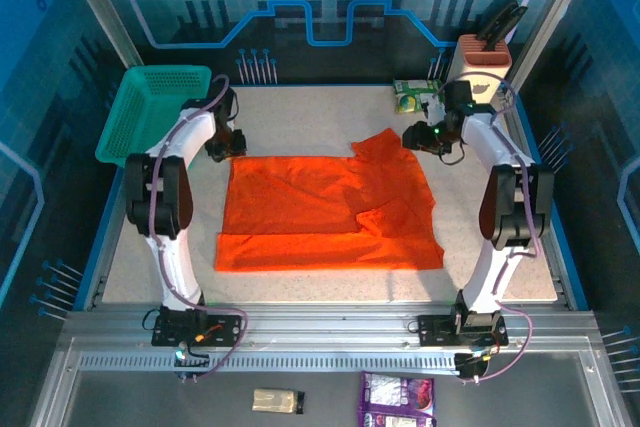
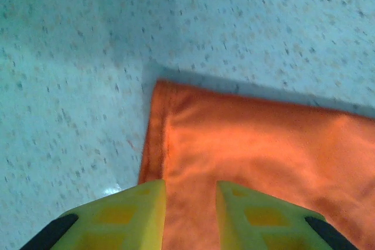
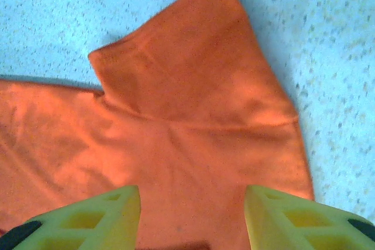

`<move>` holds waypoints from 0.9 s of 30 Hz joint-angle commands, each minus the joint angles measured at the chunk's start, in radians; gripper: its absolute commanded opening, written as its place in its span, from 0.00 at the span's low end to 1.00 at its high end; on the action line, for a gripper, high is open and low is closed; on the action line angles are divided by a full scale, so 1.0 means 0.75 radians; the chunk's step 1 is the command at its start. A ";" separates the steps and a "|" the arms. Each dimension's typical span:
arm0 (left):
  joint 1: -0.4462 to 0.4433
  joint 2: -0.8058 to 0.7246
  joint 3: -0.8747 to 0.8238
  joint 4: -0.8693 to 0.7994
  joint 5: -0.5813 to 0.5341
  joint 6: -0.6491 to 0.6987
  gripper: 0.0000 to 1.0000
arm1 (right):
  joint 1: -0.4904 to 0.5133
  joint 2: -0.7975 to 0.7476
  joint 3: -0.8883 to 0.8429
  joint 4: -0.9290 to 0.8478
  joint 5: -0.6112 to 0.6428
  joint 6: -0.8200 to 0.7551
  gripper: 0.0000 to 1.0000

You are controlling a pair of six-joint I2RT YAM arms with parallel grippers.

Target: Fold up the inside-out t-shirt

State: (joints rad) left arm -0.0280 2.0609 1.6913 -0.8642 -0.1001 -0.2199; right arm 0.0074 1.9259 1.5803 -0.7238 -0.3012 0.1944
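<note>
I should keep lowering my left gripper toward the t-shirt's hemmed corner [image 2: 162,90], which lies flat and clear ahead of the parted fingers, until they pinch the cloth there [image 2: 170,115].
The inside-out t-shirt [image 1: 320,212] lies spread on the speckled table, bright orange-red, with one sleeve [image 1: 385,147] sticking out at the back right. My left gripper [image 1: 228,144] hovers over its back left corner. In the left wrist view the hemmed corner of the shirt [image 2: 246,139] lies flat under the left gripper [image 2: 190,197], whose jaws stand a little apart. My right gripper [image 1: 415,137] is by the sleeve. In the right wrist view the right gripper [image 3: 192,203] stands part open above the shirt [image 3: 193,103], just below the sleeve.
A teal mesh basket [image 1: 150,107] leans at the back left corner. A green packet [image 1: 412,97] and a brown-and-white block [image 1: 483,55] stand at the back right. Two small packets [image 1: 398,397] lie below the front rail.
</note>
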 commanded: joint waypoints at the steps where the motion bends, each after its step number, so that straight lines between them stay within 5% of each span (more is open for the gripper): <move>1: 0.014 0.111 0.127 -0.154 -0.100 0.084 0.29 | 0.010 0.083 0.121 -0.094 -0.004 -0.037 0.51; 17: 0.031 0.414 0.397 -0.269 -0.126 0.125 0.29 | 0.012 0.269 0.326 -0.146 -0.011 -0.011 0.52; 27: 0.037 0.449 0.402 -0.264 -0.117 0.141 0.15 | 0.051 0.444 0.495 -0.143 0.002 -0.109 0.52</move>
State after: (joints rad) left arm -0.0147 2.3631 1.9739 -1.0279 -0.1898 -0.1272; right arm 0.0189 2.2044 1.8896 -0.8127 -0.2958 0.1661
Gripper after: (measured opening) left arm 0.155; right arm 0.518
